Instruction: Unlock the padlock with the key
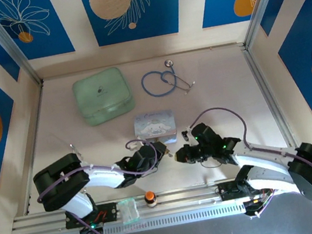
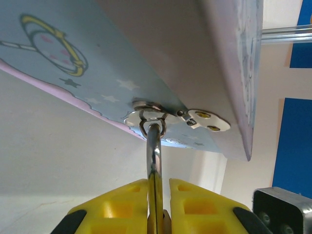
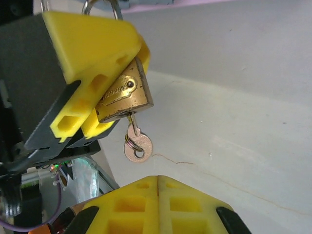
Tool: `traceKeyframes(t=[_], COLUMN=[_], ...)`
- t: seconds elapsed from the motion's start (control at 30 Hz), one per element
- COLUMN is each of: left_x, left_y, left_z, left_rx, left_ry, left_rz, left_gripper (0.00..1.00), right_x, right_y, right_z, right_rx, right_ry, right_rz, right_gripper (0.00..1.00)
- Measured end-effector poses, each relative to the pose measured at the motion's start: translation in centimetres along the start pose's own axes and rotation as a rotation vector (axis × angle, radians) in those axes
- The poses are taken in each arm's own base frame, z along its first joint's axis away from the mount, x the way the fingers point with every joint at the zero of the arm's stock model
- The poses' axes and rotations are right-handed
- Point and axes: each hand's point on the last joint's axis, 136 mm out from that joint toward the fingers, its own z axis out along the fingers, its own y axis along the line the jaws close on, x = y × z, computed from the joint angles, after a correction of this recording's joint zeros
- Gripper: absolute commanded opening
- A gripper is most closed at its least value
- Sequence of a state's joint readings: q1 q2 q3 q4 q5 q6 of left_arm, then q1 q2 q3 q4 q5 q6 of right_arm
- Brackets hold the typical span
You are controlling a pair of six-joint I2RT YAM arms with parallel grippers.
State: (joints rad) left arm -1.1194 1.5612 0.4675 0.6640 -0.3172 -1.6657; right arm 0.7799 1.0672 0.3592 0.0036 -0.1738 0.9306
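My right gripper should open its shut fingers, since the key's round head [image 3: 138,146] hangs beyond them, then line up under the padlock's keyhole [image 3: 130,115] and close on that head.
My left gripper [image 1: 161,151] is shut on the brass padlock [image 3: 124,96], seen at upper left in the right wrist view. The padlock's silver shackle [image 2: 154,146] rises from between the left fingers [image 2: 122,204] and passes through the ring of the hasp [image 2: 152,118] on the pale blue cartoon tin [image 2: 92,58]. The small copper-coloured key [image 3: 137,145] sits in the keyhole at the padlock's bottom, its round head and a little ring hanging free. My right gripper [image 3: 158,184] is shut with nothing between its fingers, just below the key and apart from it.
The tin [image 1: 155,125] stands mid-table right behind both grippers. A pale green lidded box [image 1: 103,94] and a blue stethoscope [image 1: 165,81] lie at the back. An orange-capped bottle [image 1: 150,197] and a clear plastic bag [image 1: 127,210] rest on the near rail.
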Motion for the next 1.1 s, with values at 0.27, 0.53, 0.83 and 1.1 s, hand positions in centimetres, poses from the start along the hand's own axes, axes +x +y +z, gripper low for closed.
traceKeyframes(t=[0.27, 0.53, 0.83, 1.1], left_x=[0.1, 0.5, 0.6, 1.4], left_y=[-0.1, -0.3, -0.1, 0.1], left_z=[0.0, 0.2, 0.4, 0.3], left_rx=[0.001, 0.000, -0.004, -0.012], left_ry=[0.007, 0.017, 0.025, 0.074], left_rz=[-0.001, 0.002, 0.000, 0.003], left_gripper=[0.00, 0.00, 0.00, 0.00], right_x=[-0.6, -1.0, -1.1, -0.7], right_y=[0.6, 0.7, -0.2, -1.9], right_z=[0.9, 1.2, 0.5, -0.4], right_rx=[0.007, 0.009, 0.075, 0.282], right_ry=[0.000, 0.004, -0.021, -0.069], right_rz=[-0.026, -0.034, -0.075, -0.298], right_gripper=[0.00, 0.01, 0.50, 0.66])
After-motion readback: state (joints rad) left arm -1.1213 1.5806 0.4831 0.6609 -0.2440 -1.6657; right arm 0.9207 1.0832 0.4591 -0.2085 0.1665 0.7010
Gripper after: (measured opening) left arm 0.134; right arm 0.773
